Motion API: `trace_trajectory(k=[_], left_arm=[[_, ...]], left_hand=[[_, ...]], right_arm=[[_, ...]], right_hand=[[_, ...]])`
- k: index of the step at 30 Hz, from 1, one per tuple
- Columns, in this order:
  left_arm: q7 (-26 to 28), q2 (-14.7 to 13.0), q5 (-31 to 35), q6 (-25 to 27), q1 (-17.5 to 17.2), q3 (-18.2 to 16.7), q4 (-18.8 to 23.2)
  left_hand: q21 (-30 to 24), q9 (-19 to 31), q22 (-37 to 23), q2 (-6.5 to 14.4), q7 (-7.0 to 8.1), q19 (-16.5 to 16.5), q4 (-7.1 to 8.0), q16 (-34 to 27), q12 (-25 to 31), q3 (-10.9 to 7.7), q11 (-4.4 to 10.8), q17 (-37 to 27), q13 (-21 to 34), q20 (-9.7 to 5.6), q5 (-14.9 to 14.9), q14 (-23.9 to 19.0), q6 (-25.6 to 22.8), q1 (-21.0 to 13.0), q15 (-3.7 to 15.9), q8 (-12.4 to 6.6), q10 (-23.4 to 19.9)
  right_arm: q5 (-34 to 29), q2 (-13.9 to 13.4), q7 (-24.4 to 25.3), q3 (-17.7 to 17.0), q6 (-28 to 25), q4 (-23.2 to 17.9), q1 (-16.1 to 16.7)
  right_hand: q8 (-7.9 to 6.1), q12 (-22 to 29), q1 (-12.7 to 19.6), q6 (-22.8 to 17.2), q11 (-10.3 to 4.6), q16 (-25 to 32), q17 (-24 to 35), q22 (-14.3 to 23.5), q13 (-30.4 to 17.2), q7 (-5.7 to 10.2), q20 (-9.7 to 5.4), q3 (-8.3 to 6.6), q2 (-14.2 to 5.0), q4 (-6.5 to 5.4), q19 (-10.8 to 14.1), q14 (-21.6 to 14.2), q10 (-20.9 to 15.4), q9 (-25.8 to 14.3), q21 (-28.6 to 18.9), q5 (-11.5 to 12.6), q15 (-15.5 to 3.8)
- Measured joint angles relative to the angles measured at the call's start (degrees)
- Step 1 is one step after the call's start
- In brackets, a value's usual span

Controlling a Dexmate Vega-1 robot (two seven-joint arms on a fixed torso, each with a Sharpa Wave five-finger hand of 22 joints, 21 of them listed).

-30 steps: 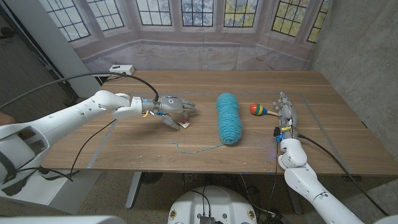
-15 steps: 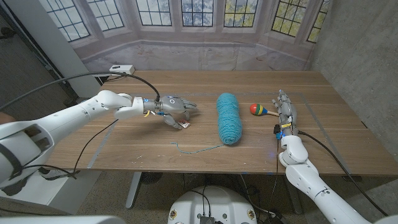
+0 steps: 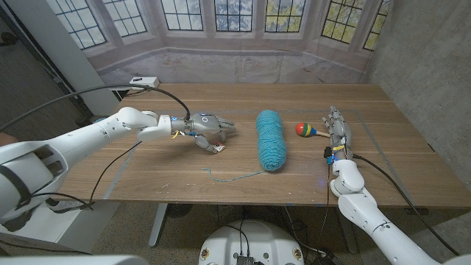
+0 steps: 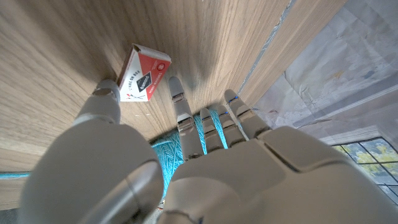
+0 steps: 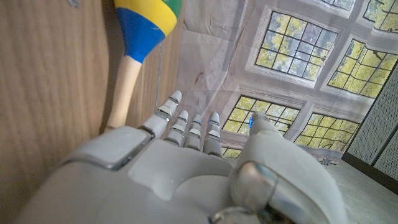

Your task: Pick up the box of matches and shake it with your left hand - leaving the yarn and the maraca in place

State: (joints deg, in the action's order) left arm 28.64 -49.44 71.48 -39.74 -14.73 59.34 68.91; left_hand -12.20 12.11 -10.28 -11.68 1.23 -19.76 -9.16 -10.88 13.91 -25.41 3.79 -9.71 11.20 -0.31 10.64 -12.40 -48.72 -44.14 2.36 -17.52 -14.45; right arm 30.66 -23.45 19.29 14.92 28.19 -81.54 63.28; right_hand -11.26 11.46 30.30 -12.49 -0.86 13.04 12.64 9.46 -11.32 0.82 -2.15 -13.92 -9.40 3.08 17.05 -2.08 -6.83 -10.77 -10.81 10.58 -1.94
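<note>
The matchbox has a broad, flat side (image 4: 147, 74) between my thumb and finger, so its near end (image 4: 135, 94) will be squeezed narrower when I pinch it and pick it up.
The matchbox (image 3: 218, 148), red and white, lies on the wooden table (image 3: 184, 177) left of centre. My left hand (image 3: 205, 126) hovers right over it, fingers spread and pointing right, toward the skein. In the left wrist view the thumb (image 4: 104, 94) touches one corner of the matchbox (image 4: 144, 73) and a finger (image 4: 178, 94) stands just beside its other side; the box still lies on the wood. The teal yarn skein (image 3: 271, 138) lies at mid-table, and in the left wrist view the yarn (image 4: 177, 148) appears beyond the fingers. The maraca (image 3: 307, 130) lies to the skein's right. My right hand (image 3: 338, 131) stands beside the maraca (image 5: 140, 25), holding nothing.
A loose yarn strand (image 3: 239, 177) trails from the skein to the left. A small white box (image 3: 144, 81) with a cable sits at the table's back left. Tape lines (image 3: 118, 173) mark the tabletop. A grey wall stands along the right side.
My left hand has edged slightly right over the matchbox, which has barely moved. My right hand has shifted a little farther from me beside the maraca.
</note>
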Motion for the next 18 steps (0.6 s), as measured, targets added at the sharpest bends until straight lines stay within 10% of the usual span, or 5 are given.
trace_trajectory(k=[18], left_arm=[[1.78, -0.49, 0.1, 3.29, -0.95, 0.86, 0.36]], left_hand=[[0.0, 0.82, 0.01, -0.38, 0.11, -0.51, -0.01, 0.0, 0.0, 0.48, -0.2, 0.0, 0.09, 0.1, -0.01, -0.92, -1.33, -0.38, 0.31, -1.04, -0.81]], right_arm=[[0.06, 0.77, -0.31, 0.01, 1.8, 1.64, -0.45]], right_hand=[[0.0, 0.0, 0.0, 0.0, 0.0, 0.0, 0.0, 0.0, 0.0, 0.0, 0.0, -0.24, 0.0, 0.24, 0.0, 0.0, 0.0, 0.0, 0.0, 0.0, 0.0]])
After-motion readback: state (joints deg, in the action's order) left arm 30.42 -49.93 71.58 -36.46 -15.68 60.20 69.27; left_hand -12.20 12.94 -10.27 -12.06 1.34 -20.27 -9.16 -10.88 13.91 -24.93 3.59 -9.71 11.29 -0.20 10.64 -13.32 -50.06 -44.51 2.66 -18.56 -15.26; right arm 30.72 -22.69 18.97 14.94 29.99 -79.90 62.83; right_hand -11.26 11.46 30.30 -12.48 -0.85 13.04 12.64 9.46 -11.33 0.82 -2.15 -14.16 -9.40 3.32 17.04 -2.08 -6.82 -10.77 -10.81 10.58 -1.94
